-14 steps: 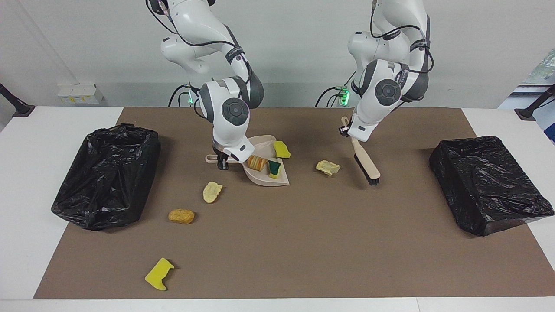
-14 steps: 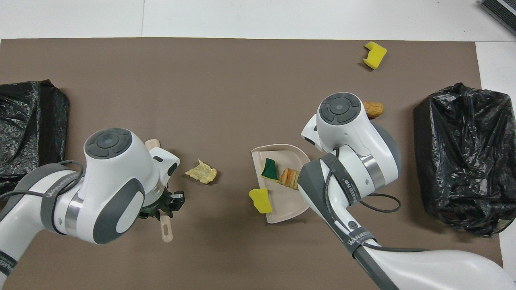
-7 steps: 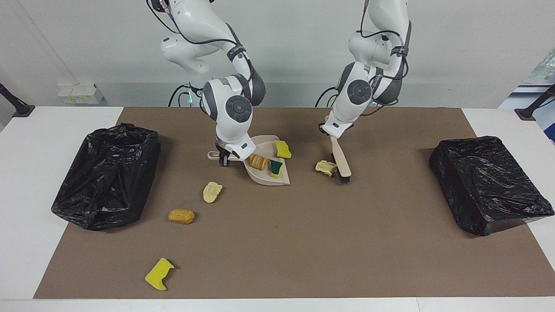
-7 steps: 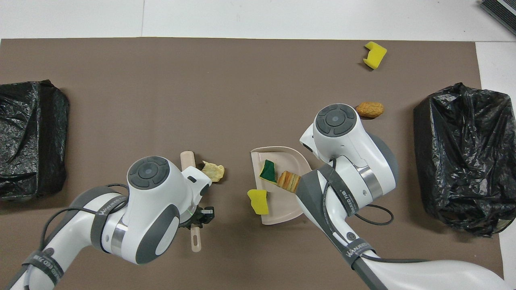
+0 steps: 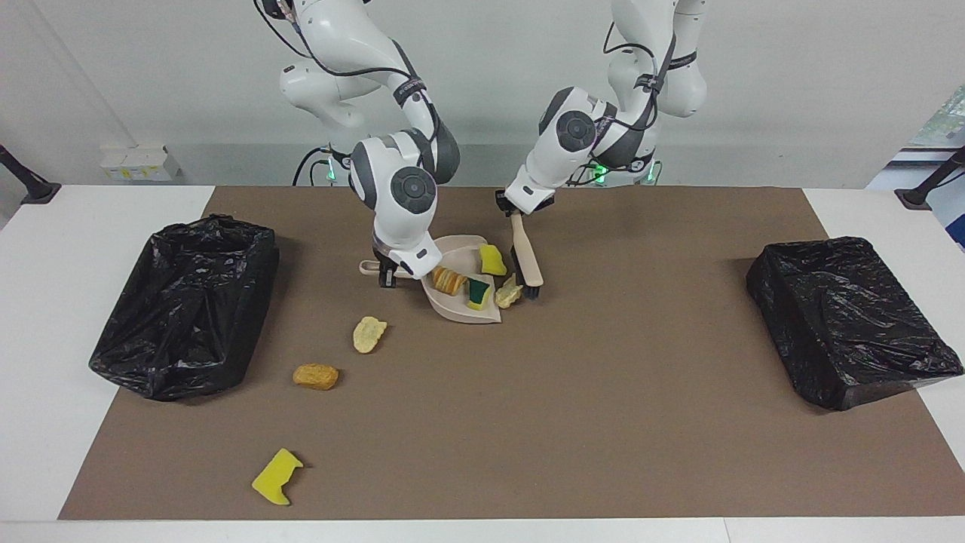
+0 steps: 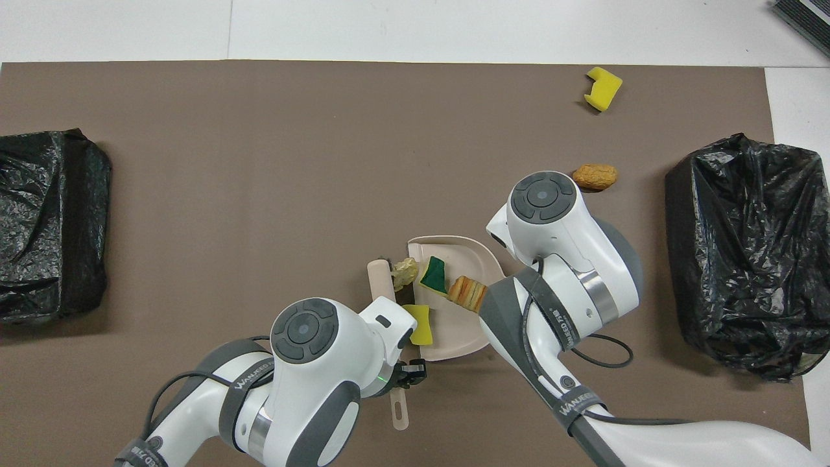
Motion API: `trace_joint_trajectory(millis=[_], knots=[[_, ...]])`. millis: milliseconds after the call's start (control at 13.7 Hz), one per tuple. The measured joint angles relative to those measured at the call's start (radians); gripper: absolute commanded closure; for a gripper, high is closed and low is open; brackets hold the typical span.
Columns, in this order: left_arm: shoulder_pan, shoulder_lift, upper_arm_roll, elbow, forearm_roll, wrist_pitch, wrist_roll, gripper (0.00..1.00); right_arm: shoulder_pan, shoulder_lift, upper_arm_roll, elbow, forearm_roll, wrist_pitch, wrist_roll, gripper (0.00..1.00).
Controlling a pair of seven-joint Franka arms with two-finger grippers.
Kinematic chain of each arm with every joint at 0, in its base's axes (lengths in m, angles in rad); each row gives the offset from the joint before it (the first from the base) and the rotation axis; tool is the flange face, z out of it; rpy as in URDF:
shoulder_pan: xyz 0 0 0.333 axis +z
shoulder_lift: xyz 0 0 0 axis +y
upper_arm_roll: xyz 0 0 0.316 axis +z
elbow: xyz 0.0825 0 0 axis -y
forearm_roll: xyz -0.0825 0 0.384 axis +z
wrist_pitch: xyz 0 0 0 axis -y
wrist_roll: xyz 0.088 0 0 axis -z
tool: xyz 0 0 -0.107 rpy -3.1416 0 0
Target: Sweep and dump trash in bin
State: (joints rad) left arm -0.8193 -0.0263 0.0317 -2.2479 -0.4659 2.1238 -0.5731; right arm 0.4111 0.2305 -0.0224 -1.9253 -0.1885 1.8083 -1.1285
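The pale crumpled scrap is only at the dustpan's edge. Next, my left gripper sweeps it farther in onto the dustpan's bottom before my right gripper lifts the dustpan.
My right gripper is shut on the handle of the beige dustpan, which rests on the brown mat. In the pan lie a striped pastry scrap and a green-and-yellow sponge chunk. A yellow sponge chunk sits at the pan's open edge. My left gripper is shut on the wooden brush, whose bristles press a pale crumpled scrap against the pan's lip. From overhead the brush head lies beside that scrap; the right gripper is hidden under its arm.
More trash lies loose, farther from the robots than the pan, toward the right arm's end: a pale chip, an orange nugget and a yellow sponge. Black-bagged bins stand at both ends of the mat.
My left arm swept the brush toward the right arm's end, pushing the pale scrap across the mat up to the dustpan's lip. The right gripper and pan barely shifted.
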Motion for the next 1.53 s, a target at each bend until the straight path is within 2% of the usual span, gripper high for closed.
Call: trace_joint_trajectory(millis=[219,365,584,730,876,1021,1313,1532], knots=[[-0.054,0.006,0.0,0.021,-0.004,0.075,-0.014,1.0,-0.012,-0.001,-0.001,-0.009,0.0,0.0,0.005,1.0],[-0.078,0.01,-0.002,0.039,-0.004,0.081,-0.06,1.0,-0.029,-0.003,-0.001,-0.017,0.0,0.0,0.005,1.0],[-0.089,0.011,-0.019,0.065,-0.004,0.055,-0.158,1.0,-0.054,-0.013,-0.001,-0.041,0.0,0.016,0.005,1.0],[-0.087,0.005,-0.016,0.089,0.011,-0.03,-0.247,1.0,-0.058,-0.019,-0.001,-0.049,0.0,0.025,0.005,1.0],[-0.046,-0.011,-0.008,0.099,0.068,-0.143,-0.331,1.0,-0.056,-0.021,0.0,-0.052,0.0,0.035,0.005,1.0],[0.034,-0.02,-0.002,0.088,0.109,-0.178,-0.332,1.0,-0.043,-0.022,0.001,-0.053,0.0,0.047,0.005,1.0],[0.203,-0.014,0.004,0.067,0.188,-0.179,-0.11,1.0,-0.026,-0.024,0.002,-0.055,0.0,0.047,0.021,1.0],[0.216,0.021,-0.009,0.034,0.19,-0.17,-0.04,1.0,0.009,-0.027,0.003,-0.056,0.0,0.047,0.084,1.0]])
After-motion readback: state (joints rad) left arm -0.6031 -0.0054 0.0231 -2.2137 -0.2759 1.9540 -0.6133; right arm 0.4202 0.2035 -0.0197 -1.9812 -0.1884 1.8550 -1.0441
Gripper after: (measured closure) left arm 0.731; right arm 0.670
